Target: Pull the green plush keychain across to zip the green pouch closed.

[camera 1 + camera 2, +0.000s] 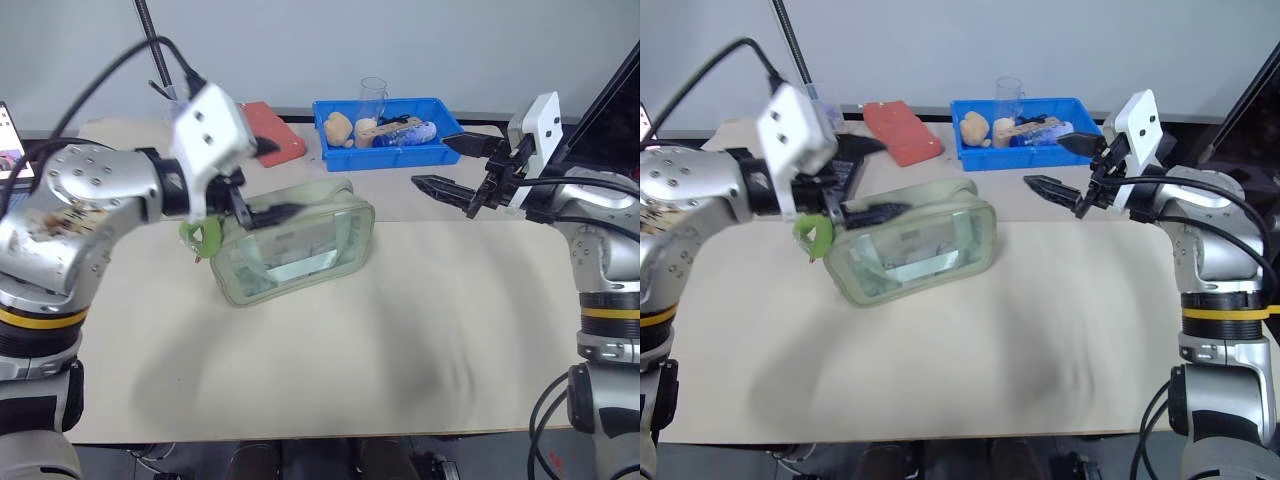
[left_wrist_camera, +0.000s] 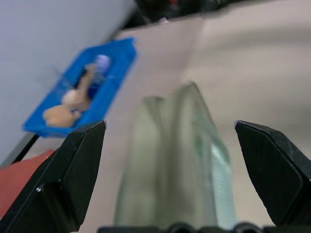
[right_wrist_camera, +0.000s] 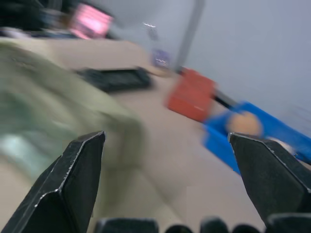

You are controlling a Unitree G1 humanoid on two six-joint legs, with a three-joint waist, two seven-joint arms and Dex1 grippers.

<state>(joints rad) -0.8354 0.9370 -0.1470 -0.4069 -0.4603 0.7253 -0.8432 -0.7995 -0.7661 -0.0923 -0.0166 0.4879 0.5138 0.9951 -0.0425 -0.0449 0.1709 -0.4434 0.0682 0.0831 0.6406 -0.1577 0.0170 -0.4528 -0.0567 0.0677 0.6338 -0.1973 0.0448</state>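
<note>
The green plush keychain [image 1: 203, 238] hangs loosely off the green pouch's end [image 1: 222, 250], so the keychain will fall over onto the pouch's top when I pull it across.
The green pouch [image 1: 300, 245] lies on the beige table, left of centre, its clear side facing me. At the pouch's left end hangs the green plush keychain [image 1: 203, 237], just below my left wrist. My left gripper [image 1: 272, 180] hovers open over the pouch's left half. In the left wrist view the pouch [image 2: 180, 160] lies between and beyond its wide-spread fingers, with nothing held. My right gripper [image 1: 430, 162] is open in the air to the right of the pouch, apart from it and pointing toward it. The pouch [image 3: 48, 111] appears blurred in the right wrist view.
A blue tray [image 1: 385, 104] with small toys stands at the back, with a clear cup [image 1: 373, 95] in it. A red flat case [image 1: 275, 130] lies to the tray's left. A black flat object [image 3: 116, 77] lies beyond the pouch. Bare table stretches in front.
</note>
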